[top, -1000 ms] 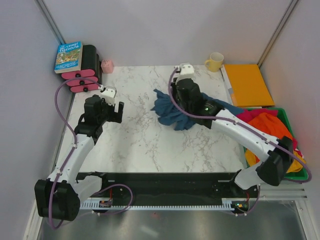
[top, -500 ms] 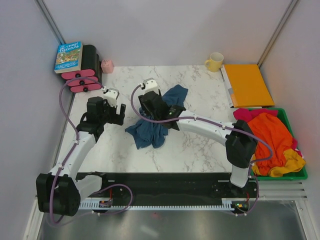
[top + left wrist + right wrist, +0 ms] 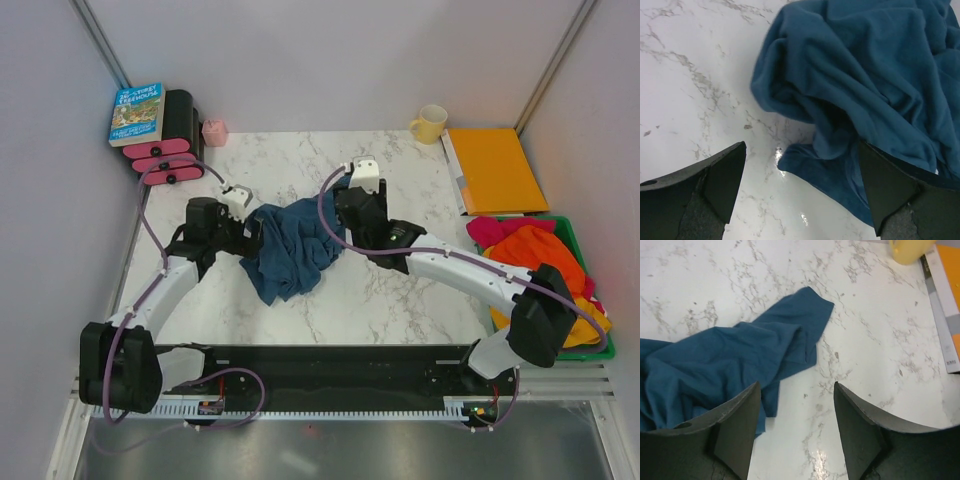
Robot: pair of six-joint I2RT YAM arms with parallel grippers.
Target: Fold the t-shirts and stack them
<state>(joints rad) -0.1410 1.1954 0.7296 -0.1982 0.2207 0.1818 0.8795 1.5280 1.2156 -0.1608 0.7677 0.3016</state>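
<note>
My left gripper should pinch the t-shirt's corner poking out [image 3: 790,159] underneath, since a fold of the teal-blue t-shirt [image 3: 827,107] drapes over the t-shirt's edge, far from my right gripper.
A dusty teal-blue t-shirt [image 3: 292,245] lies crumpled on the marble table, left of centre. My left gripper [image 3: 248,232] is open at its left edge. In the left wrist view a fold of the shirt [image 3: 855,85] lies between the spread fingers [image 3: 801,150], not pinched. My right gripper [image 3: 348,225] stands open at the shirt's right side. In the right wrist view it [image 3: 796,387] is over bare marble, with a shirt corner [image 3: 765,345] just ahead and to the left. Orange [image 3: 535,255], magenta [image 3: 488,230] and yellow [image 3: 592,322] t-shirts are heaped in the green bin [image 3: 600,350].
A flat orange folder [image 3: 495,170] lies at the back right with a yellow mug [image 3: 429,123] beside it. A book [image 3: 136,112] rests on black and pink objects [image 3: 165,165] at the back left, next to a small pink cup [image 3: 214,131].
My right gripper carried the teal shirt leftward, opened and let it go, then drew back to the right. The left gripper has moved right, up to the shirt's edge.
</note>
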